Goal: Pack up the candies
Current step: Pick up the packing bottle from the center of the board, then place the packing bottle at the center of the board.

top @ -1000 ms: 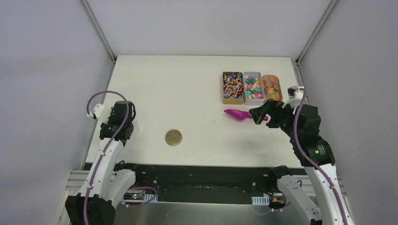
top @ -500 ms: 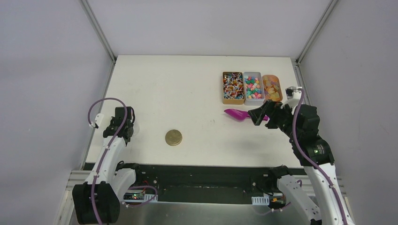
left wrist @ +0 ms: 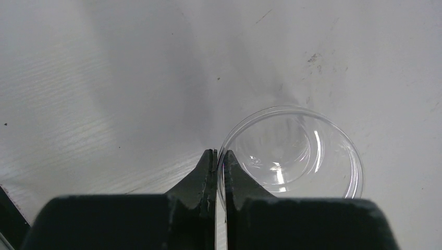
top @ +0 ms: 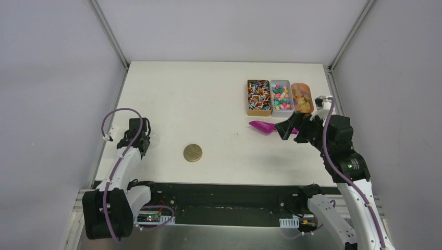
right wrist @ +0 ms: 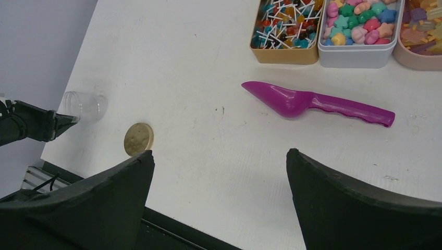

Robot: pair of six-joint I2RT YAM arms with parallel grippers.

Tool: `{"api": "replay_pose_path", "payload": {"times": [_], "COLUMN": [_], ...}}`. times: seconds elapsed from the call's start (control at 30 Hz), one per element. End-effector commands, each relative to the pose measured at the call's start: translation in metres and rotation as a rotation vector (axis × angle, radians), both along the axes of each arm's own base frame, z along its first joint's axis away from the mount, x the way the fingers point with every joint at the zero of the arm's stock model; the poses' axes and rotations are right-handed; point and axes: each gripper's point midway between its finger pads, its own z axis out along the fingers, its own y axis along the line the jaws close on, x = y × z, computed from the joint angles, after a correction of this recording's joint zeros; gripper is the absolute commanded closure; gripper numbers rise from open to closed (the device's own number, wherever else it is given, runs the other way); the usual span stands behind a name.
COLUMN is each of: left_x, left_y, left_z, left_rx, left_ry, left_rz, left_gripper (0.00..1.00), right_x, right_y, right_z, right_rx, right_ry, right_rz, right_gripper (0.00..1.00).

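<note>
My left gripper should keep carrying the jar until it stands on the spot beside the candy tins, because that spot is free and the clear jar's opening faces up.
The candies fill three small tins at the back right: dark and bright lollipops on white sticks, pastel pieces and orange-amber ones. A clear plastic jar stands open-mouthed at the table's left. My left gripper is shut on the jar's near rim, one finger inside the wall and one outside. My right gripper hangs wide open above the table, just near of a magenta scoop, holding nothing.
A round gold lid lies flat between the jar and the scoop, near the front edge. The table's black front rail runs below both arms.
My left gripper has closed onto the jar's rim after moving down. The right gripper stays open and has hardly moved.
</note>
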Motion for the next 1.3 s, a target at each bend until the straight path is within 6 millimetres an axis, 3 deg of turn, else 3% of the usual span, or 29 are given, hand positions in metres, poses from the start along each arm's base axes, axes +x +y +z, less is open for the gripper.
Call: {"api": "replay_pose_path", "payload": {"times": [0.0, 0.3, 0.47, 0.7, 1.0, 1.27], "left_x": [0.020, 0.055, 0.097, 0.145, 0.194, 0.224], "left_y": [0.003, 0.001, -0.038, -0.096, -0.180, -0.239], "left_z": [0.023, 0.057, 0.069, 0.072, 0.070, 0.055], "left_rx": [0.026, 0.081, -0.001, 0.013, 0.095, 0.139], "left_ry": [-0.049, -0.054, -0.104, -0.127, -0.091, -0.030], "left_rz": [-0.048, -0.207, -0.496, -0.724, -0.969, -1.119], "left_gripper": [1.00, 1.00, 1.00, 1.00, 1.00, 1.00], "right_x": [-0.001, -0.001, -0.001, -0.001, -0.006, -0.006], "right_y": [0.003, 0.006, 0.003, -0.004, 0.003, 0.001], "right_z": [0.012, 0.011, 0.009, 0.002, 0.002, -0.002], "right_rx": [0.006, 0.024, 0.016, -0.011, 0.026, -0.005], "right_ry": [-0.042, -0.030, -0.019, 0.024, 0.028, 0.056], "right_rz": [0.023, 0.029, 0.009, -0.026, 0.007, 0.007], "right_gripper": [0.00, 0.00, 0.00, 0.00, 0.00, 0.00]}}
